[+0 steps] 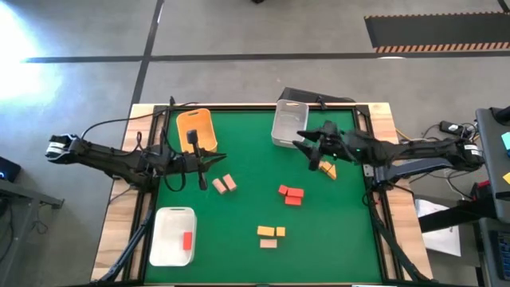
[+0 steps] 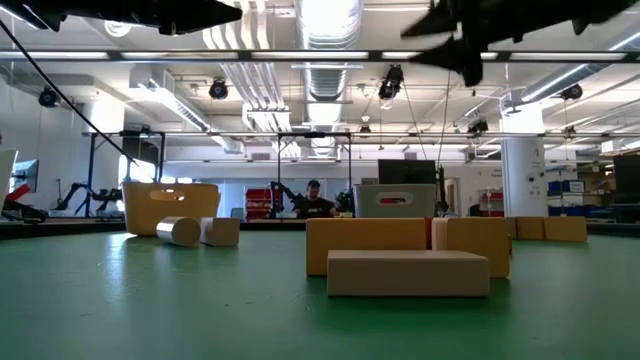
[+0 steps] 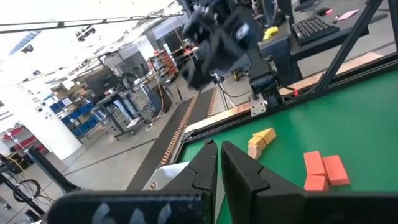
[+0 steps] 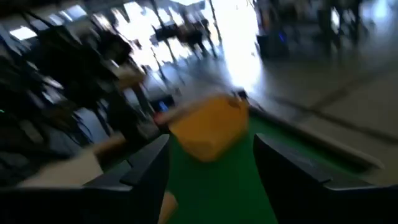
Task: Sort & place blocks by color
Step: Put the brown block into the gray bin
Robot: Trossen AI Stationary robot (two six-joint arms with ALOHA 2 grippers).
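Observation:
I should pull my right gripper back and point it down over the tan block (image 3: 254,151), because it is pointing level toward the orange bin, past the yellow-and-tan group (image 1: 328,170).
Small blocks lie flat on the green mat in loose groups. A tan pair (image 1: 224,184) lies near my left gripper (image 1: 213,159), which hovers shut and empty beside the orange bin (image 1: 197,127). Red blocks (image 1: 291,194) lie mid-table, and yellow-orange ones with a tan one (image 1: 270,235) lie near the front. Two yellow blocks and a tan one sit just under my right gripper (image 1: 307,148), which is open, empty and raised, next to the clear bin (image 1: 288,123). One red block (image 1: 187,239) lies in the white bin (image 1: 174,235). The left wrist view shows the red blocks (image 3: 323,169) and the yellow-and-tan trio (image 3: 261,140).
The orange bin and the clear bin stand at the mat's far edge, and the white bin at its near left. Wooden borders and black rails frame the mat (image 1: 335,239). Open mat lies between the block groups. In the low view a person (image 2: 315,200) shows far behind the table.

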